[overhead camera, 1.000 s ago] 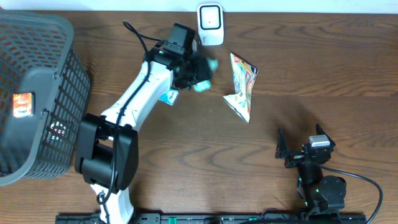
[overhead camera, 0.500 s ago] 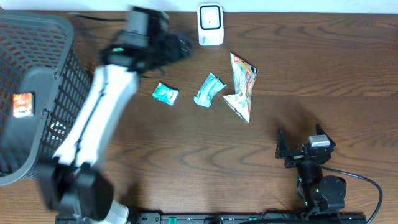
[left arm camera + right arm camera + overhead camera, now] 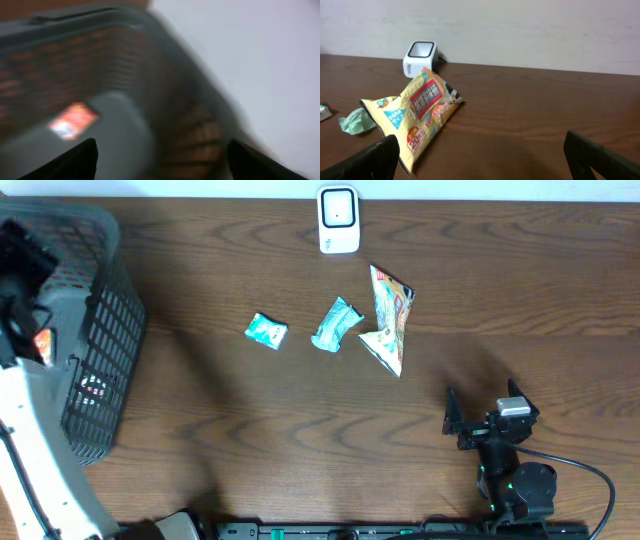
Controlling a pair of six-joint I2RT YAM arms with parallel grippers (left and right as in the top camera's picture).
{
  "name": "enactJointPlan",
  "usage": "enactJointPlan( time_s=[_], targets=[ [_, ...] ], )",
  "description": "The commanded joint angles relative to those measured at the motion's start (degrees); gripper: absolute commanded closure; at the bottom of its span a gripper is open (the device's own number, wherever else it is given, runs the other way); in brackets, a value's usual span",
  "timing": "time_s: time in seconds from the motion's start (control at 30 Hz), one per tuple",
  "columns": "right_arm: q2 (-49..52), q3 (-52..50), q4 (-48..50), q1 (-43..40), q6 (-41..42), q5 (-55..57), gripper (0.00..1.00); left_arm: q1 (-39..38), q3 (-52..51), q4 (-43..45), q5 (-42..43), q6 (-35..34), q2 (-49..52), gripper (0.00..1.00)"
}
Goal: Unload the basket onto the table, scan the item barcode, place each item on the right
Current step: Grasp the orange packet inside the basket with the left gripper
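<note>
I should keep lowering my open left gripper over the orange-labelled item [image 3: 45, 346], which lies free below it on the basket's bottom [image 3: 117, 122], until the fingers are on either side of the item. Then I should close them.
The white barcode scanner [image 3: 338, 220] stands at the table's far edge, and in the right wrist view the scanner [image 3: 420, 59] is upright. A yellow packet [image 3: 388, 318] lies in front of it, with two teal packets [image 3: 336, 324] [image 3: 266, 331] to its left. My left gripper [image 3: 162, 162] is open and empty above the grey basket [image 3: 90, 340]; its view is blurred. An orange-labelled item [image 3: 72, 120] lies in the basket. Near the front right, my right gripper [image 3: 482, 408] rests open, facing the yellow packet [image 3: 420, 110].
The basket fills the table's left end, its mesh wall [image 3: 115, 330] rising above the table top. My left arm's white link [image 3: 30, 450] runs along the left edge. The right arm's base [image 3: 520, 485] and cable sit at the front right.
The left gripper let go of a teal packet, which now lies beside the yellow packet. The left arm then swung fast to the left, over the basket. The right arm has not moved.
</note>
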Motion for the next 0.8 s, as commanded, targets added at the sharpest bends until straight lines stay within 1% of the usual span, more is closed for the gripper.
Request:
enactJointPlan(
  time_s=[0.0,0.03,0.1,0.13,0.17,0.2,0.23,0.27,0.5,0.57,0.77],
  targets=[
    [-0.26,-0.09,-0.26,-0.44,-0.85,0.28,0.01,3.50,-0.74,-2.25,-2.25,17.11,4.72,0.19],
    [-0.26,-0.09,-0.26,-0.44,-0.85,0.28,0.01,4.31,-1.36,-2.32,-3.63,19.08,6.32,0.18],
    [-0.26,-0.09,-0.26,-0.44,-0.85,0.28,0.01,4.83,-2.03,-2.10,-7.78,19.06,8.44,0.18],
    [-0.26,-0.09,-0.26,-0.44,-0.85,0.28,0.01,4.87,-2.16,-2.03,-11.65,19.43,10.21,0.18],
    [-0.26,-0.09,-0.26,-0.44,-0.85,0.28,0.01,4.85,-2.16,-1.79,-14.78,20.94,11.93,0.18],
    [-0.26,-0.09,-0.26,-0.44,-0.85,0.28,0.01,4.83,-2.16,-1.55,-16.00,22.56,13.18,0.18],
    [-0.26,-0.09,-0.26,-0.44,-0.85,0.28,0.01,4.79,-2.16,-1.14,-16.20,26.80,15.85,0.18],
    [-0.26,-0.09,-0.26,-0.44,-0.85,0.28,0.01,4.79,-2.16,-0.98,-16.20,29.22,17.25,0.18],
    [-0.26,-0.09,-0.26,-0.44,-0.85,0.28,0.01,4.79,-2.21,-0.31,-16.15,39.17,25.53,0.18],
    [-0.26,-0.09,-0.26,-0.44,-0.85,0.28,0.01,4.81,-2.21,0.70,-16.13,40.65,28.26,0.19],
    [-0.26,-0.09,-0.26,-0.44,-0.85,0.28,0.01,4.79,-2.21,5.33,-16.13,41.53,34.07,0.18]
  ],
)
